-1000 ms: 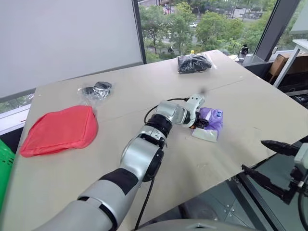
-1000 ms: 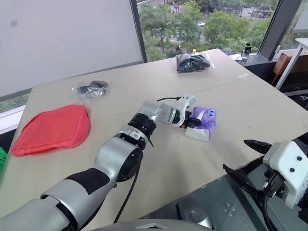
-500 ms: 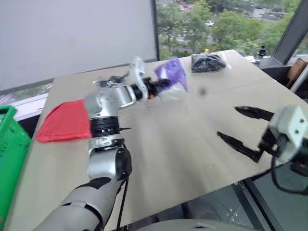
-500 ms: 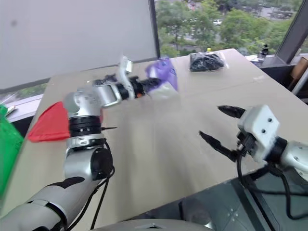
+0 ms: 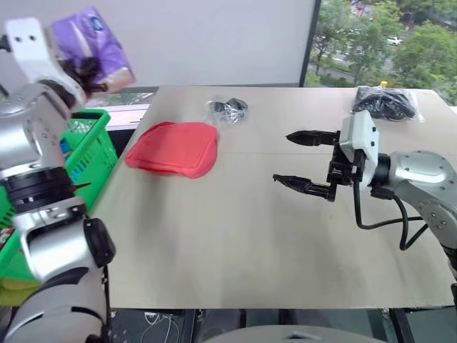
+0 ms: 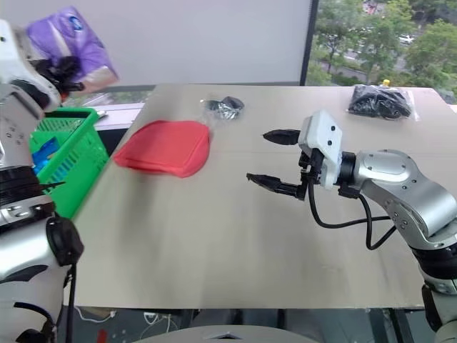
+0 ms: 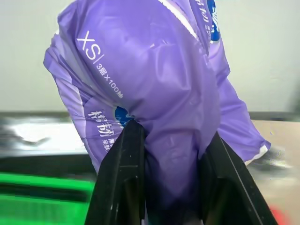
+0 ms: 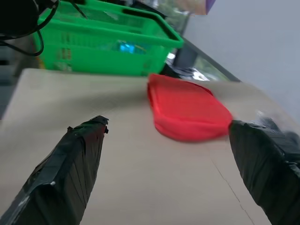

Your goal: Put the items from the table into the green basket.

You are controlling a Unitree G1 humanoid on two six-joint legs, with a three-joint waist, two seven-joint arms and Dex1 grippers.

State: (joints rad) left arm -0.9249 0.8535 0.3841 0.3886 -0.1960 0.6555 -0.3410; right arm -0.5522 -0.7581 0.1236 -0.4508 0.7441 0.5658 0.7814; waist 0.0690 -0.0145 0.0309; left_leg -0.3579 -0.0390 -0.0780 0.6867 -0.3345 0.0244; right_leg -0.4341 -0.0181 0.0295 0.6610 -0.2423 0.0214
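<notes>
My left gripper is holding the purple soft packet (image 6: 77, 37) well above the green basket's rim, so it should keep on over the basket's opening (image 6: 58, 136) and let the packet go there.
High at the far left, my left gripper (image 5: 84, 70) is shut on the purple soft packet (image 5: 96, 44), holding it in the air above the green basket (image 5: 89, 153); the left wrist view has the packet (image 7: 154, 89) pinched between both black fingers (image 7: 119, 183). My right gripper (image 5: 294, 158) hovers open over the middle of the table (image 5: 235, 236) with nothing in it, pointing toward the red fabric pouch (image 5: 175, 146). The pouch lies flat near the table's left edge. A small clear bag of black items (image 5: 228, 108) lies behind it, and a larger one (image 5: 387, 102) sits at the far right.
The basket stands off the table's left edge and holds a blue-labelled item (image 8: 125, 47). A grey wall runs behind the table, with a window and trees at the right. Bare tabletop stretches in front of the right gripper.
The view has swung left. My left gripper lifted the purple packet off the table and carried it up and left, over the basket. The right gripper came in over the table, still open.
</notes>
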